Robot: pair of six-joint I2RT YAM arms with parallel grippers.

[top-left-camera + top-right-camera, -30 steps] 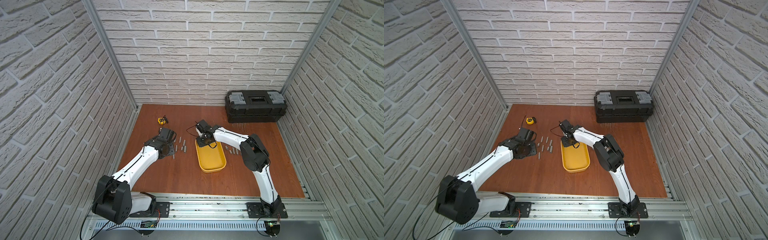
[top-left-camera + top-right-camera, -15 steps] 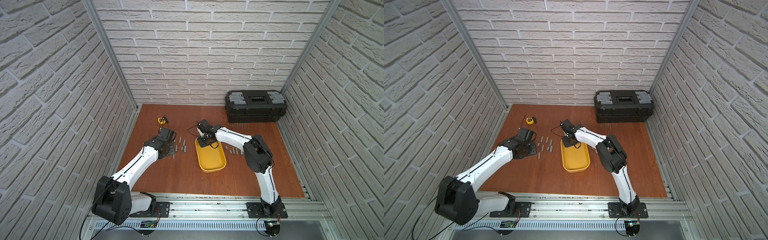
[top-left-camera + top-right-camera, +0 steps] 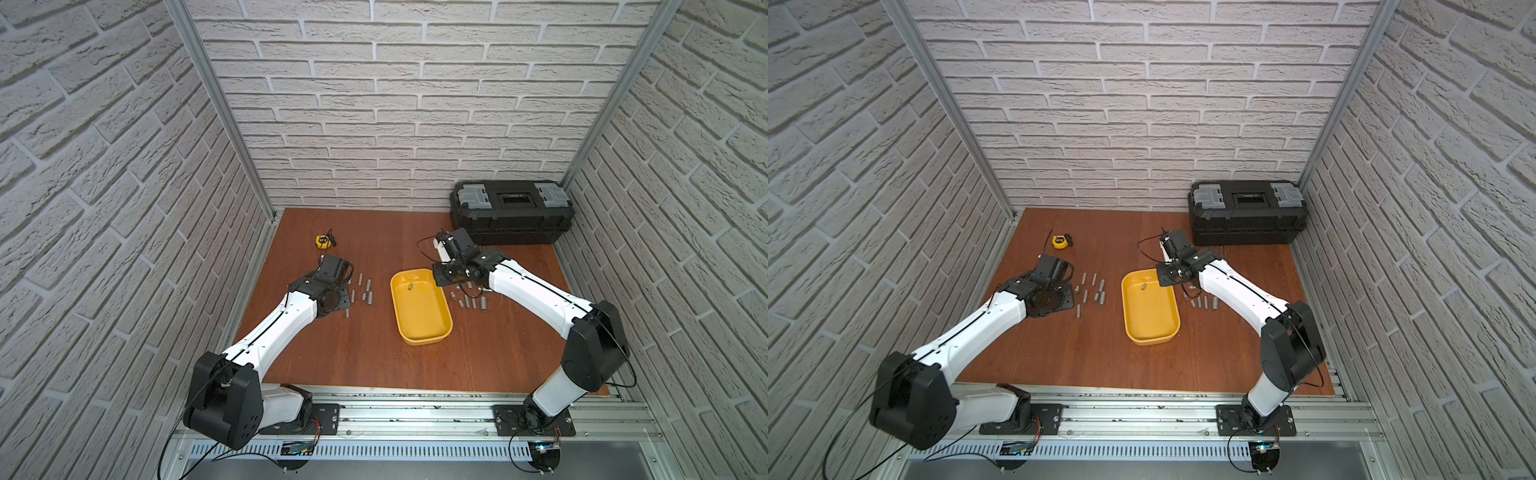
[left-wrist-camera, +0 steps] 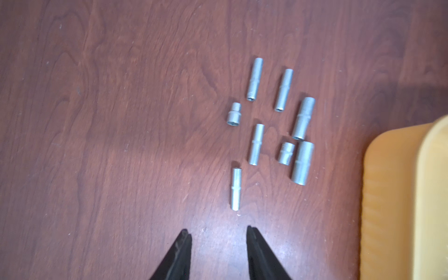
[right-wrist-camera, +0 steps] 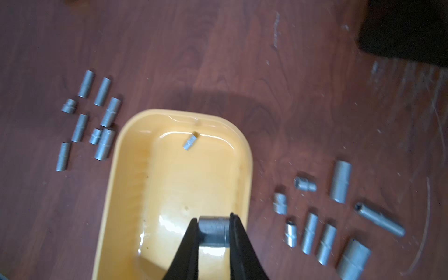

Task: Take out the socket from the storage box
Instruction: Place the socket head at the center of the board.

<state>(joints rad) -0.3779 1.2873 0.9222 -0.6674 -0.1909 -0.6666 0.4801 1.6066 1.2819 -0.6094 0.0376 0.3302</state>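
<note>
The small silver socket [image 3: 410, 286] is by itself at the storage box's far end [image 3: 413, 280], so my open left gripper should keep going there and close around the socket.
The storage box [image 3: 420, 320] is a shallow yellow tub in the middle of the wooden floor, seen in both top views [image 3: 1151, 322]. One small silver socket [image 5: 190, 142] lies inside it near the far end [image 3: 409, 286]. My right gripper [image 5: 213, 217] is shut on another, short silver socket [image 5: 213, 230], held above the box's [image 5: 174, 184] right side close to its rim. My left gripper [image 4: 217, 229] is open and empty, low over the bare floor just short of a thin socket [image 4: 236, 189], with the box's edge [image 4: 397, 194] off to one side.
Several loose sockets lie left of the box [image 3: 360, 291] and several more right of it [image 3: 469, 301]. A black toolbox [image 3: 511, 216] stands at the back right against the wall. A yellow tape measure [image 3: 323, 241] lies at the back left.
My right gripper has moved rightward from over the box's far end toward its right rim, carrying the socket. The left arm has hardly moved.
</note>
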